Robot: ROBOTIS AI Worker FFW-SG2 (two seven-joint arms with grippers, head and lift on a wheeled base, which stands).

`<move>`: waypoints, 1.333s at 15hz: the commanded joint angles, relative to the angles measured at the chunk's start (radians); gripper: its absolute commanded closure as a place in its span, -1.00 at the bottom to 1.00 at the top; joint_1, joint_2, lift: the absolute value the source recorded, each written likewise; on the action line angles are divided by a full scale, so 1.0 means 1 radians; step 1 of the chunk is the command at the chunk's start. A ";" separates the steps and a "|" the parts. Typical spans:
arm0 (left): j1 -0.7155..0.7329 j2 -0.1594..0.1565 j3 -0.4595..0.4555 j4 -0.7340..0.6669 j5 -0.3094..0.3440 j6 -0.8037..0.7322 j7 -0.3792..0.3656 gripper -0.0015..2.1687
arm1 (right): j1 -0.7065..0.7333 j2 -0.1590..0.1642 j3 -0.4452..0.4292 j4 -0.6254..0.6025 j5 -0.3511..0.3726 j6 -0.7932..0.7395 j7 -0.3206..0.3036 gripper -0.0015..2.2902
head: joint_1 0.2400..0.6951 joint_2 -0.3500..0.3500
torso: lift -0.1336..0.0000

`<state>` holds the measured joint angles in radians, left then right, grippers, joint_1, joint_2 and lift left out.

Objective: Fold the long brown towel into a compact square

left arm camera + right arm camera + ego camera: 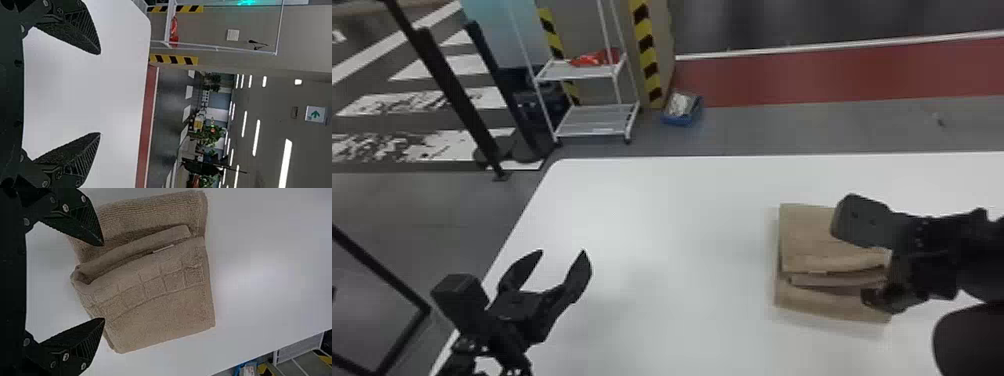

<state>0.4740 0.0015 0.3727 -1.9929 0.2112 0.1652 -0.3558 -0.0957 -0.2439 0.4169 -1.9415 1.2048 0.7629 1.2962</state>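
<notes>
The towel's upper layer (817,238) will swing back toward the towel's far side when the robot lifts it, because this layer ends in a loose raised edge (834,275).
In the head view, my left gripper (563,260) stands open over the table's left part, well away from the towel. My right gripper (874,265) is over the right side of the brown towel (807,227), hiding part of it. Folded into a compact stack, the towel has a raised fold across its middle. The left wrist view has the left gripper (100,93) with its fingers wide apart and nothing between them. In the right wrist view, the right gripper (104,282) is open above one side of the towel (168,313), whose upper layer carries a band of squares.
The white table (652,200) extends between the arms, with its rounded far left corner in view. Beyond it on the floor stand a white wire shelf (594,120) and a blue box (682,117). Black posts (452,95) rise at the far left.
</notes>
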 commanded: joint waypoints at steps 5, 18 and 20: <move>0.002 -0.004 -0.002 0.006 0.000 -0.012 0.001 -0.84 | -0.038 0.044 0.066 0.091 0.064 -0.009 0.002 -0.77 | 1.00 0.72 | -0.87; 0.000 -0.004 0.000 0.017 0.002 -0.025 0.000 -0.84 | -0.058 0.107 0.086 0.168 0.125 -0.012 -0.006 -0.64 | 1.00 0.78 | -0.87; 0.000 -0.004 0.000 0.017 0.005 -0.025 -0.002 -0.84 | -0.058 0.117 0.086 0.173 0.131 -0.012 -0.015 -0.59 | 1.00 0.79 | -0.87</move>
<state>0.4741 0.0015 0.3726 -1.9759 0.2141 0.1408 -0.3567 -0.1534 -0.1347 0.5025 -1.7725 1.3322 0.7509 1.2838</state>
